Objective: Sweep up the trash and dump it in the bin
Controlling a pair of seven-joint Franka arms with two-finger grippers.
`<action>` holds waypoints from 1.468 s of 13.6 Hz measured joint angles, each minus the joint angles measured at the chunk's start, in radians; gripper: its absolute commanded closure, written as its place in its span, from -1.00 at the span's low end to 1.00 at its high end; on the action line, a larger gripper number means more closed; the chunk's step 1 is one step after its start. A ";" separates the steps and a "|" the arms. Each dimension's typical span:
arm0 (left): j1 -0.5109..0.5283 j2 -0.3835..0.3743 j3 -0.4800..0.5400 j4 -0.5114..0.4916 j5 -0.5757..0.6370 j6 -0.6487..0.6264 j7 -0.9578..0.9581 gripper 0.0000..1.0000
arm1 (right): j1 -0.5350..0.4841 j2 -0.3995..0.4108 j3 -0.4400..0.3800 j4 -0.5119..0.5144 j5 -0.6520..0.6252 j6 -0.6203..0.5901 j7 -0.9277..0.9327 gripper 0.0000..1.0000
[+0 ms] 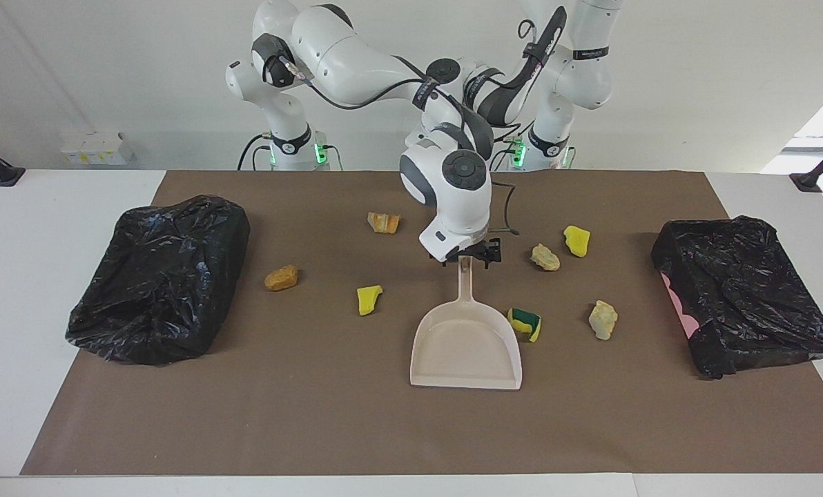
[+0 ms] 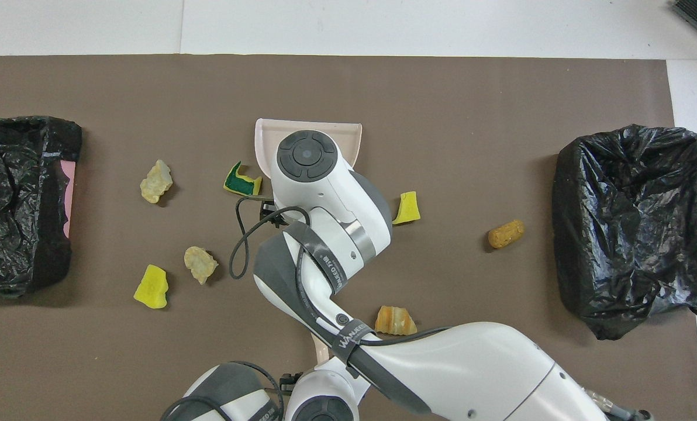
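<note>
The dustpan's open edge [image 1: 466, 384] faces away from both arms, so next my right gripper turns it toward the foam chunks [image 1: 545, 257] on my left gripper's side before I sweep.
A pale pink dustpan [image 1: 467, 345] lies flat mid-table, its open edge pointing away from the robots; only its rim [image 2: 348, 135] shows in the overhead view. My right gripper [image 1: 468, 258] is open above the end of its handle. Several small foam chunks lie around it. A green-and-yellow one [image 1: 525, 323] touches the pan's side, and a yellow one [image 1: 369, 299] and an orange-brown one [image 1: 281, 277] lie toward the right arm's end. My left gripper [image 2: 288, 381] waits near the robots, hidden in the facing view.
Two bins lined with black bags stand at the table's ends: one [image 1: 163, 304] at the right arm's end, one [image 1: 743, 290] with a pink side at the left arm's end. A pale stick [image 2: 323, 351] lies by the left gripper. Brown mat [image 1: 384, 428] covers the table.
</note>
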 measured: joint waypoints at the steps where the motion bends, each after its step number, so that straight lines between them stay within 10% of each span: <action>1: 0.000 0.000 0.000 -0.002 0.000 0.000 0.000 0.20 | 0.000 0.007 0.000 0.000 -0.008 0.001 0.000 0.18; 3: -0.001 0.000 0.000 -0.002 -0.034 0.000 0.000 0.77 | 0.000 0.016 0.000 0.000 -0.032 0.002 0.000 0.99; 9: 0.000 -0.001 0.014 0.001 -0.076 -0.034 0.000 1.00 | -0.005 0.018 -0.001 0.012 -0.042 0.003 0.000 1.00; 20: 0.291 -0.217 0.041 0.004 -0.033 -0.629 -0.134 1.00 | -0.114 -0.152 -0.002 0.007 -0.042 -0.091 -0.234 1.00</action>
